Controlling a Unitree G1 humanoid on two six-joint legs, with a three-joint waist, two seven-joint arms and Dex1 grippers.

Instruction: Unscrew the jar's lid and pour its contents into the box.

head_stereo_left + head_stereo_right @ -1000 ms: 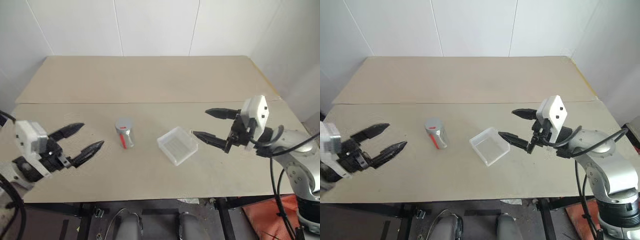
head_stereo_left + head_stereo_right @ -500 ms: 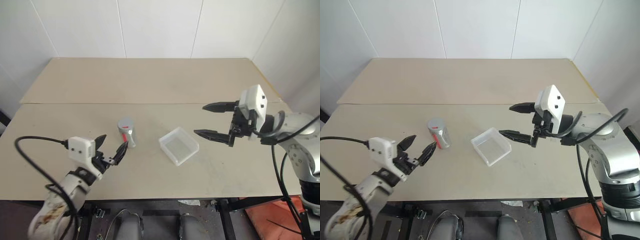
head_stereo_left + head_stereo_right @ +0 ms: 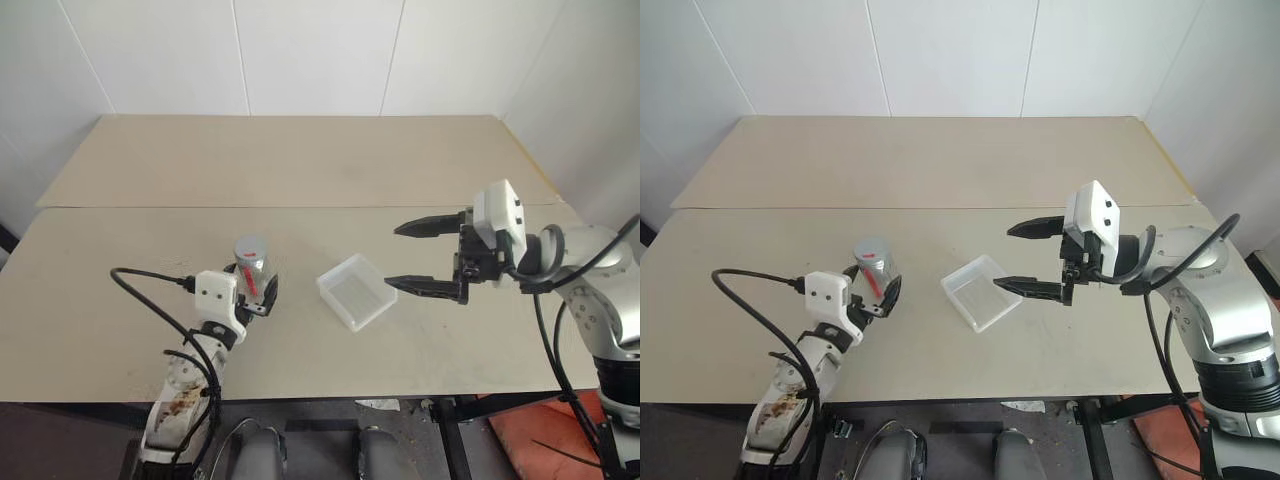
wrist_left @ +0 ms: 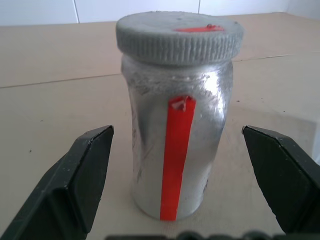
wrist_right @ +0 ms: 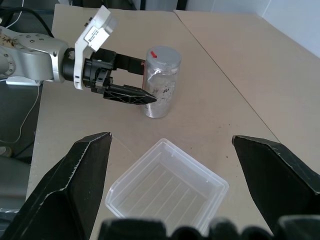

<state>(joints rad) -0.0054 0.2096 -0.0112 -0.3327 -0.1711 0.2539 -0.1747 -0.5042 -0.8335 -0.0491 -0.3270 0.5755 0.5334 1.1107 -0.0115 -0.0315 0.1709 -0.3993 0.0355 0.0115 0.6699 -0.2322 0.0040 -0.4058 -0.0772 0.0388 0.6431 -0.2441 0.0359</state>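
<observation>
The grey lid (image 4: 180,37) will rise and show a hidden neck when I turn it, because the lid's ridged rim sits low against the jar's shoulder (image 4: 176,69).
The jar (image 4: 177,135) stands upright on the table, silver with a red strip down its side, and the grey lid (image 4: 180,37) is on it. The contents are hidden inside it. My left gripper (image 3: 257,290) is open, with one black finger on each side of the jar and a gap at both. The box (image 3: 357,291), a shallow translucent tray, lies empty to the jar's right. My right gripper (image 3: 393,256) hovers open just right of the box, pointing left toward it. The right wrist view shows the box (image 5: 167,192), the jar (image 5: 161,85) and the left gripper (image 5: 150,80).
The table (image 3: 300,160) is two beige boards joined at a seam (image 3: 300,207), with white walls behind. A black cable (image 3: 150,290) loops from the left arm over the table's near edge. An orange thing (image 3: 530,420) lies on the floor at the lower right.
My left arm has swung in from the far left and down, bringing its open fingers around the jar. My right gripper has turned slightly and stayed open beside the box.
</observation>
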